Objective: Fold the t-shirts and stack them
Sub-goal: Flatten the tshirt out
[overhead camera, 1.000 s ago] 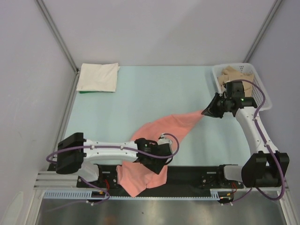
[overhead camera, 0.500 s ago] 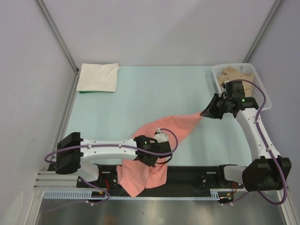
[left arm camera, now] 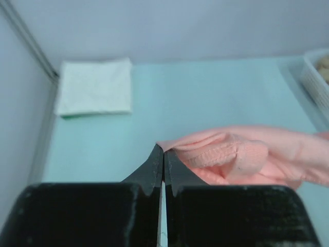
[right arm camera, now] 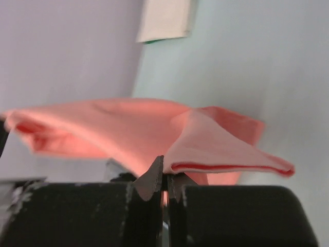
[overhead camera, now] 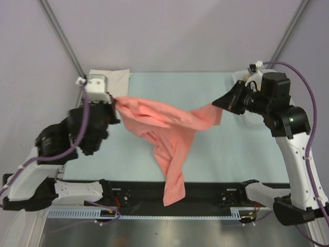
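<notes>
The robot should lay the salmon-pink t-shirt down first, because it hangs in a bunch with its loose end (overhead camera: 174,191) over the near edge of the table; the left gripper should then spread its gathered side (overhead camera: 140,111).
A salmon-pink t-shirt (overhead camera: 164,123) hangs in the air, stretched between both grippers, and its loose end droops to the table's near edge. My left gripper (overhead camera: 114,102) is shut on the shirt's left end; the left wrist view shows the hem (left arm camera: 226,154) pinched at the tips of the gripper (left arm camera: 163,150). My right gripper (overhead camera: 218,105) is shut on the right end, with a folded edge (right arm camera: 221,154) caught at the tips of the gripper (right arm camera: 165,169). A folded cream-white t-shirt (left arm camera: 95,87) lies at the back left. A tan t-shirt (left arm camera: 325,63) shows in the basket.
The white mesh basket (overhead camera: 237,78) stands at the back right, mostly behind the right arm. The left arm covers part of the cream-white t-shirt (overhead camera: 119,77). Grey walls and metal posts close in the teal table (overhead camera: 175,87) on three sides.
The left gripper shut on the pink shirt and rose toward the back left. The right gripper lifted too. The shirt came off the table and now spans between them.
</notes>
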{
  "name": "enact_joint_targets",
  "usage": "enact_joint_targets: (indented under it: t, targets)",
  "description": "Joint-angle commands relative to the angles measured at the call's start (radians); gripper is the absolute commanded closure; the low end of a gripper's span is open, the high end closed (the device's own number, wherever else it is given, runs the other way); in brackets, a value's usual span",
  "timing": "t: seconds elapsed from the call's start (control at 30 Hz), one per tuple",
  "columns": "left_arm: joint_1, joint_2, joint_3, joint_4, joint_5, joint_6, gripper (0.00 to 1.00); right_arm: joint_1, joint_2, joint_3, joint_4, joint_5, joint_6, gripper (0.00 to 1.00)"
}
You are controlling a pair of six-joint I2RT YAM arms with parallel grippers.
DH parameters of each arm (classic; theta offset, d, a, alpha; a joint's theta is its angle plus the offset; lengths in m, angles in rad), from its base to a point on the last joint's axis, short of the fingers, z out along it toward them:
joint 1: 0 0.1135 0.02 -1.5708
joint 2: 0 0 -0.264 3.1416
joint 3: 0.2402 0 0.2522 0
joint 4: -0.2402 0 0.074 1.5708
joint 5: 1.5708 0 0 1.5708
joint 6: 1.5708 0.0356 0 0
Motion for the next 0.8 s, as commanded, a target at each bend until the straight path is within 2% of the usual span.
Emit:
enact_joint_targets:
  t: [0.0, 0.03, 0.07, 0.1, 0.13, 0.17, 0.2, 0.23, 0.27, 0.3, 0.33, 0.37, 0.43, 0.47, 0.57, 0.63, 0.73, 0.77]
  targets:
    - [-0.001, -0.106, -0.085, 0.586, -0.254, 0.708, 1.0, 0.174, -0.076, 0.005, 0.269, -0.288, 0.096, 1.0]
    - [-0.001, -0.134, -0.127, 0.78, -0.276, 0.887, 1.0, 0.242, -0.093, -0.022, 0.337, -0.308, 0.099, 1.0]
    - [-0.001, -0.183, -0.22, 1.25, -0.284, 1.282, 1.0, 0.314, -0.122, -0.03, 0.436, -0.303, 0.095, 1.0]
    - [-0.003, -0.194, -0.247, 1.44, -0.257, 1.449, 1.0, 0.462, -0.131, -0.032, 0.466, -0.265, 0.087, 1.0]
    - [-0.003, -0.197, -0.247, 1.563, -0.235, 1.666, 1.0, 0.522, -0.131, -0.023, 0.492, -0.244, 0.09, 1.0]
    - [-0.001, -0.188, -0.207, 1.689, -0.212, 1.736, 1.0, 0.593, -0.116, -0.017, 0.538, -0.227, 0.095, 1.0]
    - [-0.003, -0.181, -0.177, 1.713, -0.16, 1.781, 1.0, 0.651, -0.099, 0.003, 0.549, -0.199, 0.09, 1.0]
    - [-0.001, -0.171, -0.143, 1.715, -0.135, 1.81, 1.0, 0.781, -0.078, 0.032, 0.543, -0.176, 0.069, 1.0]
    - [-0.001, -0.153, -0.08, 1.718, -0.111, 1.85, 1.0, 0.852, -0.029, 0.114, 0.496, -0.133, 0.046, 1.0]
    - [-0.001, -0.142, -0.052, 1.721, -0.076, 1.863, 1.0, 0.921, -0.009, 0.155, 0.469, -0.03, 0.012, 1.0]
    - [-0.001, -0.136, -0.029, 1.718, -0.015, 1.87, 1.0, 1.051, 0.017, 0.196, 0.436, 0.022, -0.05, 1.0]
    - [-0.003, -0.128, -0.002, 1.718, 0.026, 1.889, 1.0, 1.099, 0.039, 0.298, 0.347, 0.078, -0.087, 1.0]
    - [-0.001, -0.112, 0.014, 1.72, 0.125, 1.895, 1.0, 1.182, 0.085, 0.365, 0.262, 0.248, -0.126, 1.0]
    - [-0.003, -0.104, 0.012, 1.718, 0.154, 1.89, 1.0, 1.183, 0.085, 0.364, 0.209, 0.34, -0.121, 1.0]
    - [0.003, -0.078, -0.053, 1.718, 0.251, 1.845, 0.99, 1.163, 0.01, 0.266, 0.187, 0.543, -0.06, 1.0]
    - [0.087, -0.034, -0.115, 1.703, 0.283, 1.786, 1.0, 1.137, -0.08, 0.111, 0.227, 0.614, -0.031, 1.0]
    - [0.209, 0.101, -0.161, 1.583, 0.268, 1.592, 1.0, 1.066, -0.195, -0.063, 0.242, 0.726, 0.047, 1.0]
    - [0.236, 0.146, -0.165, 1.475, 0.273, 1.45, 1.0, 1.04, -0.211, -0.087, 0.204, 0.749, 0.069, 1.0]
